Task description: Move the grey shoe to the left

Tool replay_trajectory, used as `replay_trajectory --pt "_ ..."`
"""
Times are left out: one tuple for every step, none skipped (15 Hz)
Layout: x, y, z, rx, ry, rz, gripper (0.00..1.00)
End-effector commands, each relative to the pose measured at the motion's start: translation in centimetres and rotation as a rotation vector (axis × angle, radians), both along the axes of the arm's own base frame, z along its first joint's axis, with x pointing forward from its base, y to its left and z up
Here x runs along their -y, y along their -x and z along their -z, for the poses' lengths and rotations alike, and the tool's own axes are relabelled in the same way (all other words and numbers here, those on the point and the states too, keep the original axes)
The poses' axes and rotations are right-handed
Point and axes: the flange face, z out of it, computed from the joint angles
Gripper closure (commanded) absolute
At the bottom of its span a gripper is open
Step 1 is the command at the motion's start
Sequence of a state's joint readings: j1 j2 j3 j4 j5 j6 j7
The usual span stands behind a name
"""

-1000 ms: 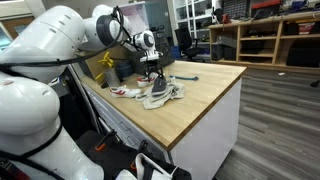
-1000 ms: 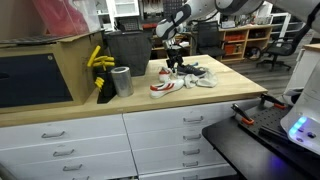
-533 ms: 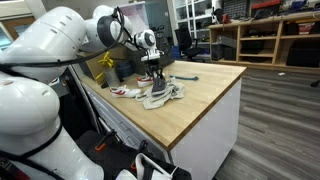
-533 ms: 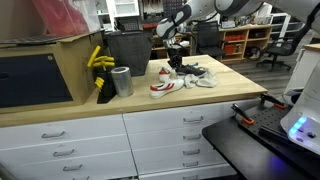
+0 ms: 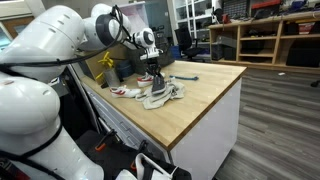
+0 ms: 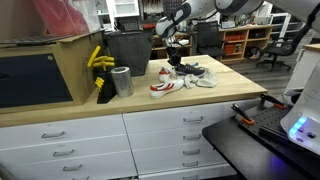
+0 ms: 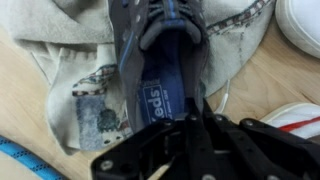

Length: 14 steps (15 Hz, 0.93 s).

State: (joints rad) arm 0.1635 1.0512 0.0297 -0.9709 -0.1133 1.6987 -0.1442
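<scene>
The grey shoe's heel rim (image 7: 178, 107) is between my gripper's fingers, so my gripper should go on moving toward the open wood (image 6: 140, 84) beside the grey cup and let go of the shoe there.
The grey shoe (image 7: 160, 55) is a dark low sneaker with a blue insole. It lies on top of a pale beige cloth (image 7: 70, 90) in the middle of the wooden counter (image 5: 200, 100). My gripper (image 7: 193, 125) is shut on the rim at its heel end, with the black fingers pressed together there. In both exterior views the gripper (image 5: 150, 78) (image 6: 174, 60) points down toward the cloth, and the grey shoe (image 5: 153, 87) (image 6: 180, 68) shows clearly as a dark sneaker at its fingertips.
White sneakers with red stripes (image 5: 125, 91) (image 6: 163, 85) (image 7: 300, 20) lie beside the cloth. A grey cup (image 6: 121, 80), a yellow object (image 6: 98, 60) and a black bin (image 6: 128, 48) stand toward one end of the counter. A blue cord (image 7: 20, 160) crosses the wood.
The fingers have closed onto the grey shoe's heel rim. The arm and the shoes have hardly shifted.
</scene>
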Motion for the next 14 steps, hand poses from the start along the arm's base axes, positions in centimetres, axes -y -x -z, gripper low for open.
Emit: replay_trajectory --pt "-1.8 1.2 -4.0 -0.019 0.007 -0.030 0.99" --pt "-2.5 1.4 -4.8 -0.025 -0.005 -0.039 0.99" --pt "-3.5 1.6 -5.6 -0.039 -0.018 -0.050 0.99" --pt "-4.4 1.9 -6.5 -0.051 -0.028 -0.062 0.99" --pt "-5.8 2.1 -7.3 -0.069 -0.042 -0.075 0.99" --pt "-7.0 2.5 -8.0 -0.088 -0.057 -0.090 0.99" --pt "-8.3 2.9 -8.5 -0.113 -0.072 -0.102 0.99" --pt "-9.6 3.3 -8.8 -0.134 -0.086 -0.104 0.99" --pt "-10.7 3.6 -9.0 -0.156 -0.098 -0.116 0.99" --pt "-11.6 3.9 -9.1 -0.169 -0.110 -0.117 0.99" --pt "-12.5 4.1 -9.1 -0.176 -0.124 -0.119 0.99" --pt "-13.3 4.3 -9.0 -0.180 -0.137 -0.115 0.99" --pt "-14.0 4.2 -8.9 -0.175 -0.150 -0.102 0.99" --pt "-14.6 4.0 -8.6 -0.164 -0.171 -0.090 0.99"
